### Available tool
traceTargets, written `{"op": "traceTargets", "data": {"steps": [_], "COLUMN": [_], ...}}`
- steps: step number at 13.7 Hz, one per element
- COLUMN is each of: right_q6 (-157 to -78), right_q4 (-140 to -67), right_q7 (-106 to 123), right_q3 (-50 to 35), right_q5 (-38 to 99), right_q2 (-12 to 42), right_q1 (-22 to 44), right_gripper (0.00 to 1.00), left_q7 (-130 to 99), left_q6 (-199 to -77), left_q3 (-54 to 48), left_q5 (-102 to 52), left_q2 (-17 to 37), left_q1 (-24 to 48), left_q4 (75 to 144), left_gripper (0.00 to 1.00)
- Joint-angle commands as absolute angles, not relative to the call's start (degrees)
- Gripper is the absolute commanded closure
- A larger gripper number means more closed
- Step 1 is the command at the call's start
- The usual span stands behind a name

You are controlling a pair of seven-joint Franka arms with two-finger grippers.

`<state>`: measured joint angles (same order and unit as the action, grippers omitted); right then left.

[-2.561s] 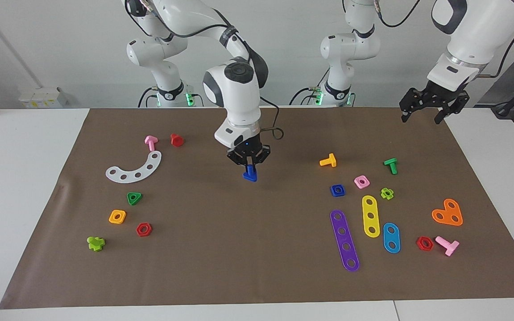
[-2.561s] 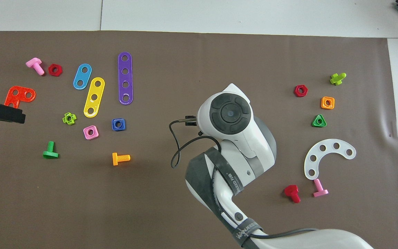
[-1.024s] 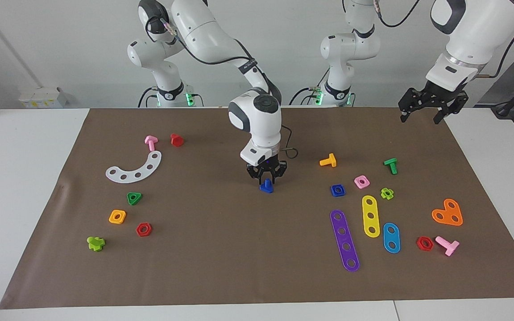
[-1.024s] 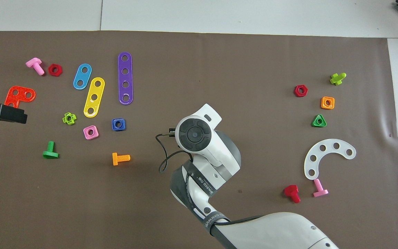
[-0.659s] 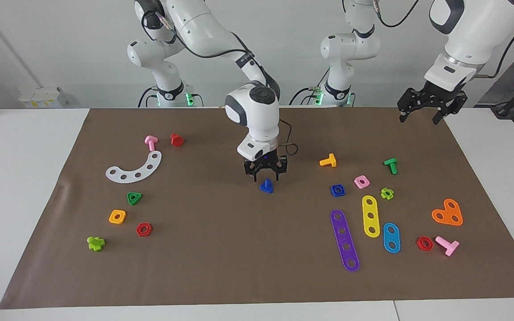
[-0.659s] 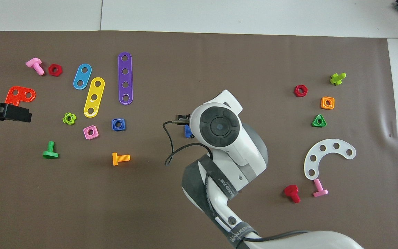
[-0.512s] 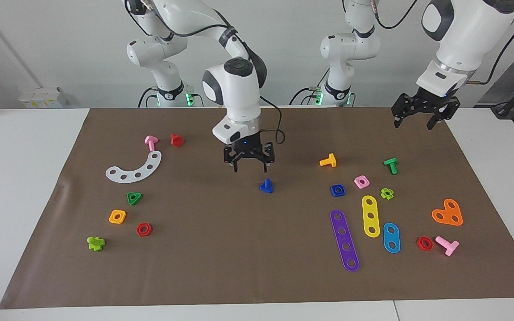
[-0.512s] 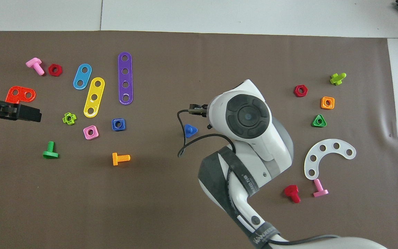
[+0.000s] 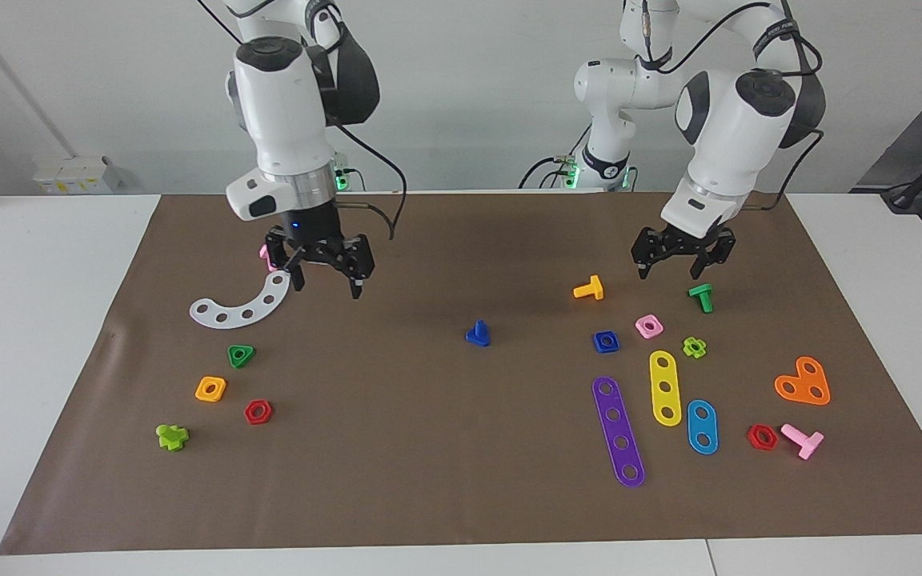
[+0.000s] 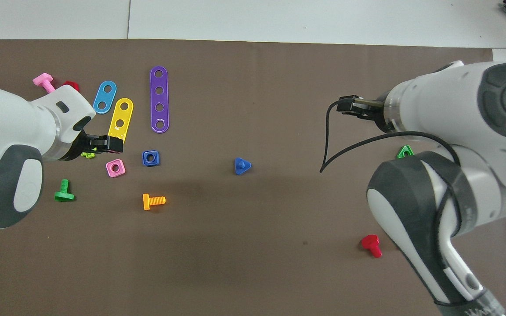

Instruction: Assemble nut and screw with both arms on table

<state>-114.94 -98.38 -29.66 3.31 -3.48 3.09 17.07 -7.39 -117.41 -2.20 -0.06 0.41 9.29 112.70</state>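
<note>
I expect the blue screw to stay upright when I put the blue square nut over its body, because the screw stands on its wide triangular head.
The blue screw stands alone on its triangular head, shaft up, in the middle of the brown mat on the table. The blue square nut lies flat beside it, toward the left arm's end. My left gripper hangs open and empty over the mat between an orange bolt and a green bolt. My right gripper is open and empty over the mat beside a white curved strip. In the overhead view its own arm hides it.
Around the nut lie a pink nut, a lime flower nut, purple, yellow and blue strips, and an orange plate. At the right arm's end lie a green triangular nut, an orange nut and a red nut.
My right gripper set the screw on the mat, opened, rose and swung away to its own end. My left arm came in from the mat's corner to over the bolts.
</note>
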Motion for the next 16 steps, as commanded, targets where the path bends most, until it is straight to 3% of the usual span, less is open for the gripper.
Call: {"op": "traceTargets", "data": {"steps": [1, 7, 10, 16], "right_q6": [-107.8, -94.0, -89.0, -87.2], "right_q4": [-94.8, -86.1, -85.9, -87.5], "right_q7": [-24.3, -12.8, -7.7, -7.0], "right_q3": [2.4, 2.5, 2.5, 2.3], "right_q5": [-3.1, -0.3, -0.6, -0.6], "right_q2": [1.7, 1.1, -1.2, -2.2], "right_q1": [12.8, 4.1, 0.5, 0.4], "right_gripper": [0.0, 0.0, 0.0, 0.0], "left_q7": [-10.5, -14.6, -16.7, -20.0], "left_q6": [-124.9, -134.2, -137.8, -140.5], "left_q3": [-1.4, -1.5, -1.4, -1.4], "left_q5": [-0.1, -0.1, -0.1, 0.0], "left_q2": [3.0, 10.2, 14.3, 17.0], "left_q1": [10.9, 12.2, 13.4, 14.6], "left_q4": [116.2, 117.9, 117.9, 119.4], "left_gripper": [0.03, 0.04, 0.05, 0.15]}}
